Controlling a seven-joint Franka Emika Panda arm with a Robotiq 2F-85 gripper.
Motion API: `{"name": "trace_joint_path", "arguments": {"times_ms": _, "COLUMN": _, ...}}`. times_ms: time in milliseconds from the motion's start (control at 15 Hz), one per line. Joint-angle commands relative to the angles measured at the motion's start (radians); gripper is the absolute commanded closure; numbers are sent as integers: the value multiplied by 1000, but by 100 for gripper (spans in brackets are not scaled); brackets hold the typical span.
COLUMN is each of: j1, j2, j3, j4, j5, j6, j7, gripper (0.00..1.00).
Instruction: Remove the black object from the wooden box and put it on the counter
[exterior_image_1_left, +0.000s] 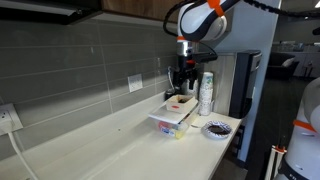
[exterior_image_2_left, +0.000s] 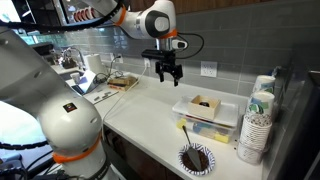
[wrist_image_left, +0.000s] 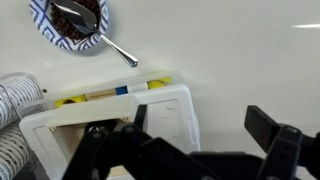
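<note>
My open gripper should keep going over and down until its fingers straddle the black object, since the wooden box's open top (exterior_image_2_left: 207, 105) leaves it free from above.
The wooden box (exterior_image_2_left: 205, 105) is shallow and light brown and rests on top of a white tub (exterior_image_2_left: 208, 122). A small black object (exterior_image_2_left: 200, 101) lies inside it. The box also shows in an exterior view (exterior_image_1_left: 181, 101). My gripper (exterior_image_2_left: 166, 74) is open and empty, and hangs in the air over the cream-white counter (exterior_image_2_left: 150, 100), beside the tub and apart from the box. In the wrist view the open fingers (wrist_image_left: 200, 135) frame the tub's white edge (wrist_image_left: 160, 110). There only part of the box (wrist_image_left: 90, 127) shows, and the black object is partly in view inside it.
A dark-patterned bowl (exterior_image_2_left: 196, 158) with a spoon (wrist_image_left: 115, 48) stands near the counter's front edge. A stack of paper cups (exterior_image_2_left: 258, 120) stands past the tub. The grey tiled wall (exterior_image_1_left: 70, 70) runs behind the counter. Clutter and a tap (exterior_image_2_left: 75, 60) sit at the far end.
</note>
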Motion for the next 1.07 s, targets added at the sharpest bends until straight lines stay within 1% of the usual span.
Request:
{"name": "trace_joint_path", "arguments": {"times_ms": 0, "j1": -15, "j2": 127, "j3": -28, "j4": 52, "j5": -5, "j6": 127, "j7": -45, "gripper": 0}}
{"name": "trace_joint_path", "arguments": {"times_ms": 133, "j1": -26, "j2": 189, "j3": -48, "j4": 82, "j5": 1, "j6": 185, "j7": -64, "gripper": 0}}
{"name": "trace_joint_path", "arguments": {"times_ms": 267, "j1": -40, "j2": 249, "j3": -69, "j4": 125, "j5": 6, "j6": 215, "j7": -81, "gripper": 0}}
{"name": "trace_joint_path", "arguments": {"times_ms": 533, "j1": -67, "j2": 358, "j3": -97, "j4": 197, "j5": 10, "j6": 244, "j7": -94, "gripper": 0}}
{"name": "trace_joint_path", "arguments": {"times_ms": 1000, "j1": -83, "j2": 482, "j3": -99, "j4": 274, "j5": -19, "j6": 244, "j7": -53, "gripper": 0}}
